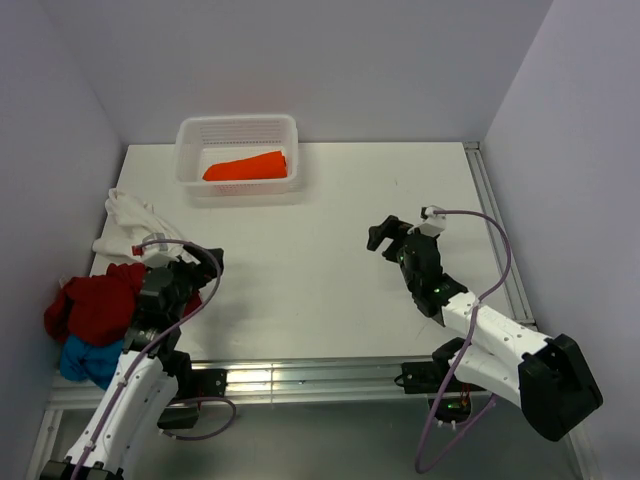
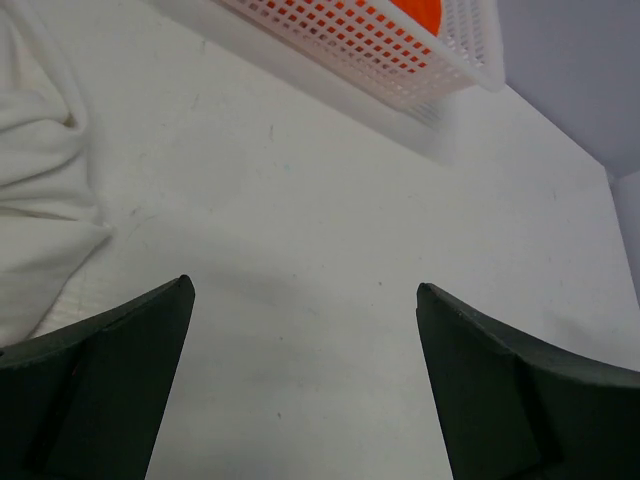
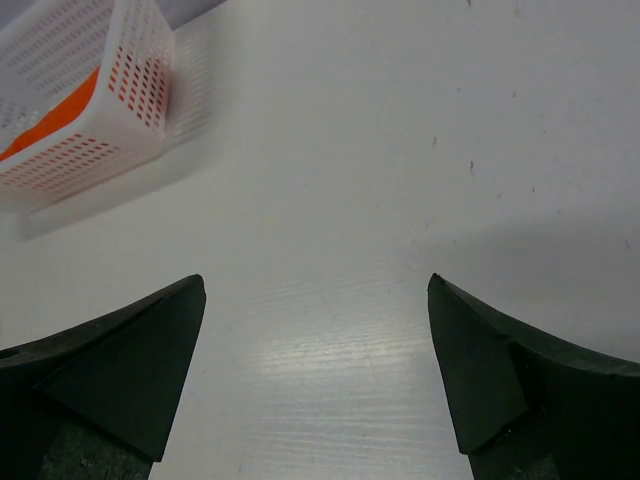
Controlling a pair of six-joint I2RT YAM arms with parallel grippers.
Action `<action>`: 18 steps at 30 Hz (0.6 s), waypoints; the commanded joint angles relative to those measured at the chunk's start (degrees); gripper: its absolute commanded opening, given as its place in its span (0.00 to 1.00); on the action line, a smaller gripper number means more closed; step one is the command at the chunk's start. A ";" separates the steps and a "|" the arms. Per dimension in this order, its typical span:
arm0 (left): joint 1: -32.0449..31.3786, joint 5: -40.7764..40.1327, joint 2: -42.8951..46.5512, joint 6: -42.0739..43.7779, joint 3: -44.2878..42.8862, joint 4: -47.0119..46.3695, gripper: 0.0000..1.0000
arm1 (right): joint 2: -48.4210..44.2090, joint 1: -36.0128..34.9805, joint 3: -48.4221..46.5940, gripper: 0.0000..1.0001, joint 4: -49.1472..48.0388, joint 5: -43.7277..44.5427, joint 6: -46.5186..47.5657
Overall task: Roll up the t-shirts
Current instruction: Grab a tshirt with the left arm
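Note:
My gripper will bring the white t-shirt (image 1: 133,220) away alone when I lift it, because the white t-shirt only touches the dark red t-shirt at its edge (image 1: 120,264).
An orange t-shirt (image 1: 247,168), rolled up, lies inside the white perforated basket (image 1: 190,135) at the back of the table. A crumpled white t-shirt (image 1: 130,220) sits at the left edge. In front of it are a dark red t-shirt (image 1: 95,305) and a blue t-shirt (image 1: 85,360), bunched together. My left gripper (image 1: 200,262) hovers open just right of that pile, with the white t-shirt (image 2: 40,190) to its left in the wrist view. My right gripper (image 1: 385,238) is open over bare table right of centre. Both hold nothing.
The white table (image 1: 320,280) is enclosed by pale walls at the back and both sides. A metal rail (image 1: 495,230) runs along its right edge. In the wrist views the basket (image 2: 400,50) (image 3: 90,110) stands ahead of each gripper (image 2: 305,285) (image 3: 315,280).

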State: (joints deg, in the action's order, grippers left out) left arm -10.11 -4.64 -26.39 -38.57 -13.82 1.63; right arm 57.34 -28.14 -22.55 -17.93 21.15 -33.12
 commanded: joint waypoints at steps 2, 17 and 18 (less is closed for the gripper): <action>0.09 -9.39 -2.25 -2.82 -3.04 3.02 0.99 | -3.11 -0.33 0.39 0.99 -3.95 0.03 0.52; 10.11 -24.88 -38.54 -22.07 -20.45 13.57 0.97 | -2.06 -0.25 -0.57 0.98 -1.93 0.91 0.08; 11.85 -26.19 -41.52 -22.95 -21.15 14.71 0.96 | -2.15 -0.25 -0.66 0.98 -1.93 0.83 0.08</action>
State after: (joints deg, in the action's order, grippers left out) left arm -0.03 -25.71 -63.81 -55.92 -31.20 13.37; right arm 54.96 -28.14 -22.37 -18.68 21.34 -33.17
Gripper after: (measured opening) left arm 0.969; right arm 0.979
